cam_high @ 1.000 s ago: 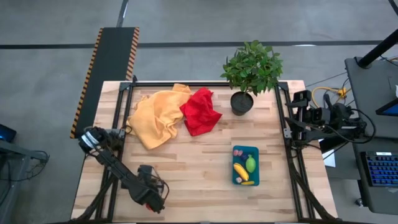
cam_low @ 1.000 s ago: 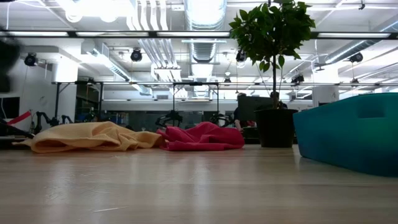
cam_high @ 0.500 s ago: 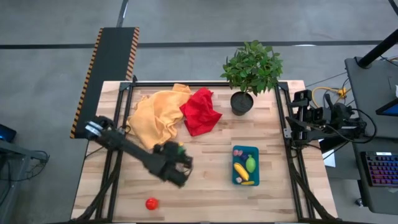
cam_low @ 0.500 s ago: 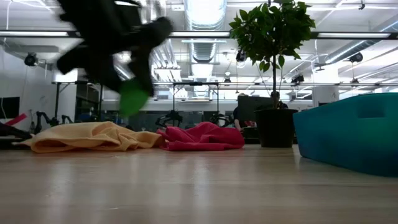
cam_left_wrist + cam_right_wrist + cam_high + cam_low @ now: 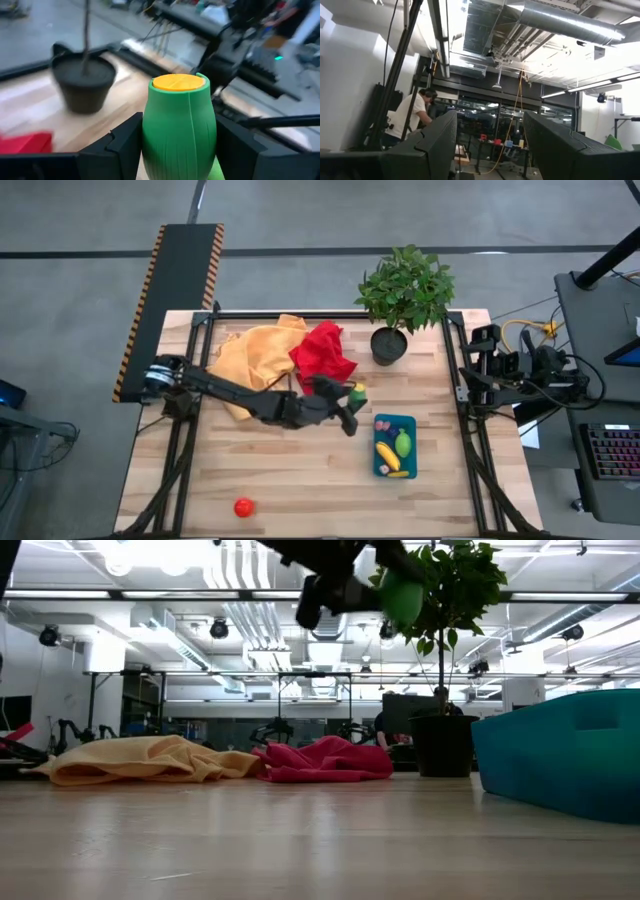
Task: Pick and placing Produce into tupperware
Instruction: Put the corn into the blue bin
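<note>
The green piece (image 5: 402, 602) in my left gripper is higher than the teal tupperware's rim, so I should keep moving it until it hangs over the tupperware (image 5: 394, 444), then release.
My left gripper (image 5: 351, 398) hangs above the table's middle, just left of the teal tupperware (image 5: 395, 446), shut on a green produce piece (image 5: 357, 393) with an orange-yellow end. In the low view the green piece (image 5: 402, 596) is high above the tabletop, left of the tupperware's wall (image 5: 570, 755). The tupperware holds a yellow banana (image 5: 386, 456), another green piece (image 5: 403, 444) and small pink bits (image 5: 382, 424). A red tomato (image 5: 243, 507) rests on the wood near the near edge. My right gripper (image 5: 490, 150) is open, parked at the table's right edge (image 5: 487, 365). My left gripper pinches the green piece by its ribbed sides (image 5: 150, 145) between the two fingers (image 5: 125, 145), which come roughly level from the table's left. Its orange-yellow end (image 5: 178, 82) points away from the wrist. The piece is lifted clear of the table.
A potted plant (image 5: 392, 330) stands at the far edge, close beyond the gripper. A red cloth (image 5: 322, 358) and an orange-yellow cloth (image 5: 255, 368) lie bunched at the far left. Bare wood spreads across the near half. A person (image 5: 417, 117) shows in the room behind.
My left arm has risen from the table's near left corner and swung quickly toward the far right, reaching out toward the tupperware. It carries the green piece, now lifted high. The red tomato came into sight where the gripper had been.
</note>
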{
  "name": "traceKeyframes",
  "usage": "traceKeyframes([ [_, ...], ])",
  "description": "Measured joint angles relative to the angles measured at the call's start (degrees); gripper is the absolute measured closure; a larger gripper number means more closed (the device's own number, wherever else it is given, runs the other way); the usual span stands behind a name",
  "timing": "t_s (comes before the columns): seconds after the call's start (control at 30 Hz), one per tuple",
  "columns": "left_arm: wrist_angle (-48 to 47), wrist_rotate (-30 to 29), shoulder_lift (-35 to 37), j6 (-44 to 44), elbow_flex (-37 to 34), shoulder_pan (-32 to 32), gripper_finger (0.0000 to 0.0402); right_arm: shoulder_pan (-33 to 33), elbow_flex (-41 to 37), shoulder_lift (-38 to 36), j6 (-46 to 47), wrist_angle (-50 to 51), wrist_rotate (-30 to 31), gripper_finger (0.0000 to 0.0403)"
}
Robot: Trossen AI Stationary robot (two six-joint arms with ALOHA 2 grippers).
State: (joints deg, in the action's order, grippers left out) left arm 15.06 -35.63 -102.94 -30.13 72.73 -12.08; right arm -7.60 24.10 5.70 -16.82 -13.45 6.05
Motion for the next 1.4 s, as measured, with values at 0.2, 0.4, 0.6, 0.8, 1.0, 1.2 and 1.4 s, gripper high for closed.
traceKeyframes([
  [0.2,8.39,2.79,-1.97,3.77,0.02,0.49,0.0214,0.00,0.00,0.02,0.31,0.07,0.01,0.0179],
  [0.4,15.71,6.00,-8.46,3.66,1.18,0.51,0.0214,0.00,0.00,0.02,0.31,0.05,0.02,0.0179],
  [0.6,17.46,9.90,-16.31,3.61,8.23,0.51,0.0214,0.00,0.00,0.02,0.29,-0.02,0.02,0.0179],
  [0.8,15.98,14.97,-23.38,3.76,17.72,0.52,0.0214,0.00,0.02,0.07,0.28,-0.04,0.02,0.0179],
  [1.0,8.85,15.18,-26.03,3.65,22.11,0.46,0.0212,0.00,0.02,0.11,0.29,0.16,0.02,0.0179],
  [1.2,8.25,15.26,-25.97,3.44,21.42,0.40,0.0180,0.00,0.02,0.11,0.21,0.35,0.02,0.0179],
  [1.4,8.41,18.48,-25.92,3.37,21.24,0.34,0.0166,0.00,0.02,0.11,0.12,0.38,0.02,0.0179],
])
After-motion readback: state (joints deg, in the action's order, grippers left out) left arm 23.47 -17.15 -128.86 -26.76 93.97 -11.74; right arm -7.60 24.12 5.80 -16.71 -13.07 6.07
